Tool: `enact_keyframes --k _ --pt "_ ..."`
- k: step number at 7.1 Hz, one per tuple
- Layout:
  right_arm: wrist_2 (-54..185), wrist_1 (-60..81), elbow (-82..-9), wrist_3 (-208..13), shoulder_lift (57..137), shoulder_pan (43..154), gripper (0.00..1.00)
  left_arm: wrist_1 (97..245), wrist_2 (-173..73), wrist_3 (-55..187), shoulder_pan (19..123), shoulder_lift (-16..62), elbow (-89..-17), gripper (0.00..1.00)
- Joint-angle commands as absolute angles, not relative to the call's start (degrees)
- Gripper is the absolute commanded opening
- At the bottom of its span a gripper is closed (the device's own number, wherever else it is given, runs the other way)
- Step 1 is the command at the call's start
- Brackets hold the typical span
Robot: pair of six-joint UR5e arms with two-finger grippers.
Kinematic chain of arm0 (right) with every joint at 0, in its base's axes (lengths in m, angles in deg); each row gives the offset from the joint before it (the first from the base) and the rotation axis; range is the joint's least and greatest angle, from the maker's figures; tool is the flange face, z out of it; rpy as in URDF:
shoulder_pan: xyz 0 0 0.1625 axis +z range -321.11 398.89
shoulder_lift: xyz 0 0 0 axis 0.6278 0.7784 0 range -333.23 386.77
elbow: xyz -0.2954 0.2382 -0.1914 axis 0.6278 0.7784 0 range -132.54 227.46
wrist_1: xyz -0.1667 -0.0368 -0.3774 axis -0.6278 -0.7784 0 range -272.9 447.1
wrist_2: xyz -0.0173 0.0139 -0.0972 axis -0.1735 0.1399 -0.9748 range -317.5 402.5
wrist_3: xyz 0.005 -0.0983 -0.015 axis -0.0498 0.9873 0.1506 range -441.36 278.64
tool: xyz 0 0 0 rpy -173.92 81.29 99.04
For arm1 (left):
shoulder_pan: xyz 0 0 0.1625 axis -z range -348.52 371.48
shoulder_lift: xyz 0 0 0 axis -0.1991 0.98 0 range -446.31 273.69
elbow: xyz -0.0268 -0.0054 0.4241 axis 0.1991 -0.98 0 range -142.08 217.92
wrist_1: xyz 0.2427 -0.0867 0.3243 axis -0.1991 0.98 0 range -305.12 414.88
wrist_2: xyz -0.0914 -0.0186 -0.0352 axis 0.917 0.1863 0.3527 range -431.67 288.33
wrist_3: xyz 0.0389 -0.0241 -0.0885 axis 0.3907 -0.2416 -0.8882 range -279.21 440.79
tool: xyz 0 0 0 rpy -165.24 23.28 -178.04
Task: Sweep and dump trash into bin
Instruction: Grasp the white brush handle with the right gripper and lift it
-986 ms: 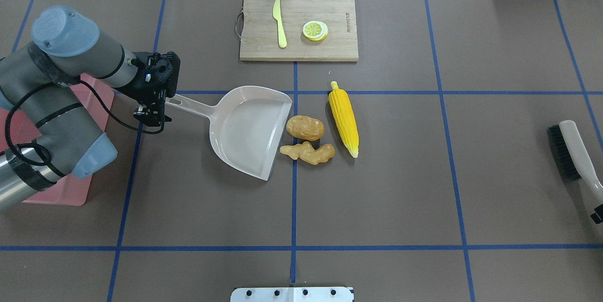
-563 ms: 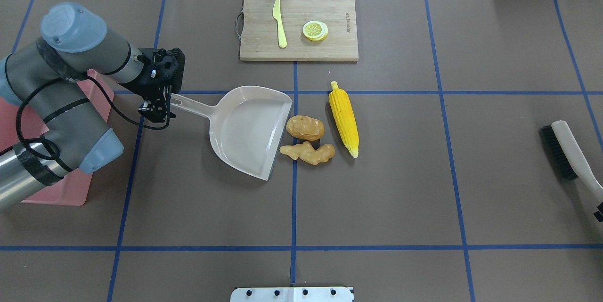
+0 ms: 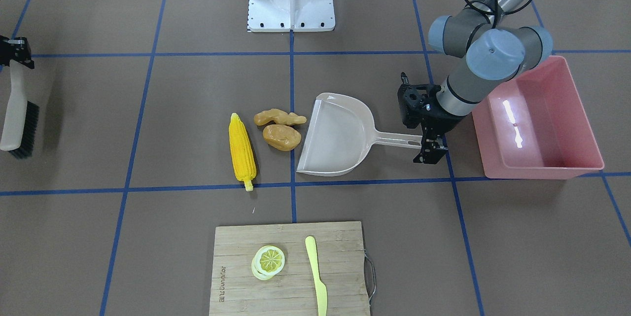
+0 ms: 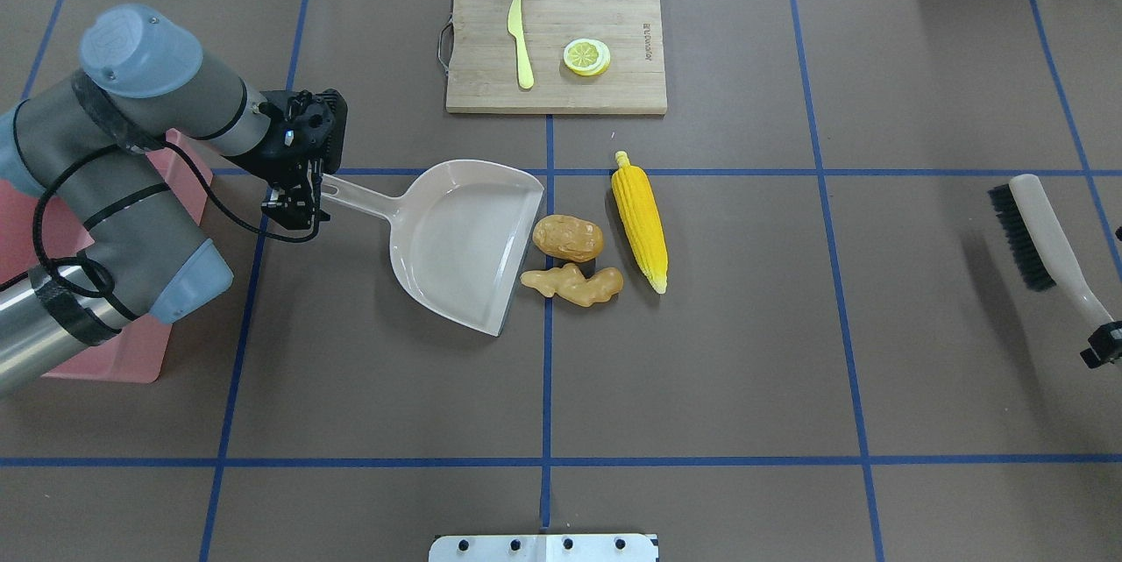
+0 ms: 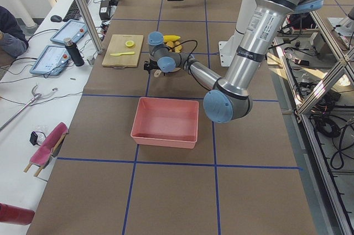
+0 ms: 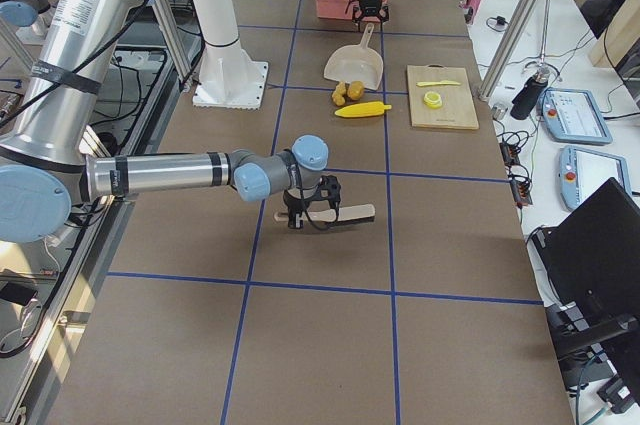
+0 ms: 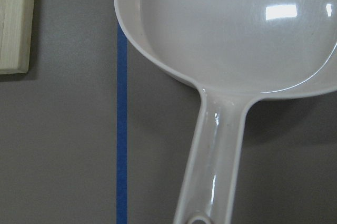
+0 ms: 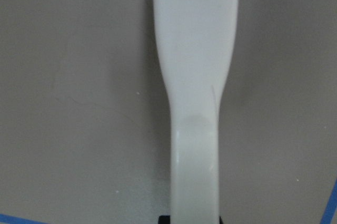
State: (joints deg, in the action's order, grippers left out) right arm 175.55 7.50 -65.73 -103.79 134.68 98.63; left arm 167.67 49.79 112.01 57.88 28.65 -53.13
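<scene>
My left gripper is to grip the dustpan handle and turn the dustpan's opening square before my right gripper sweeps, because the dustpan's opening slants beside the brown potato.
The yellow corn cob, the brown potato and the tan ginger root lie together by the open mouth of the translucent white dustpan. My left gripper stands at the end of the dustpan handle, jaws apart on either side of it. The pink bin sits behind that gripper, partly under my left arm. My right gripper is shut on the handle of a black-bristled brush, far right of the trash.
A wooden cutting board with a pale yellow knife and a lemon slice lies beyond the trash. The robot's white base plate is at the near edge. Blue tape lines cross the brown table.
My left gripper has moved a little closer to the dustpan handle's end. My right gripper has carried the brush away from the robot and slightly toward the trash.
</scene>
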Motion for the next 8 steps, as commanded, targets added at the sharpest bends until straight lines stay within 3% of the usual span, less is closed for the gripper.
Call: enact_keyframes --k 1,3,6,8 --pt "173.39 -0.43 -68.12 -103.42 127.60 98.93 0.00 167.64 49.80 112.17 57.89 28.65 -53.14 0.98" --pt "168.91 -4.79 -68.20 -103.25 121.90 94.99 0.00 167.73 49.89 112.08 57.54 28.65 -53.05 0.98" --pt "161.17 -31.20 -71.27 -104.21 104.17 86.99 0.00 167.90 50.24 111.99 57.45 28.56 -52.79 0.98" --pt "159.15 -33.92 -69.89 -110.94 100.27 80.76 0.00 168.34 50.24 111.90 57.19 28.56 -52.79 0.97"
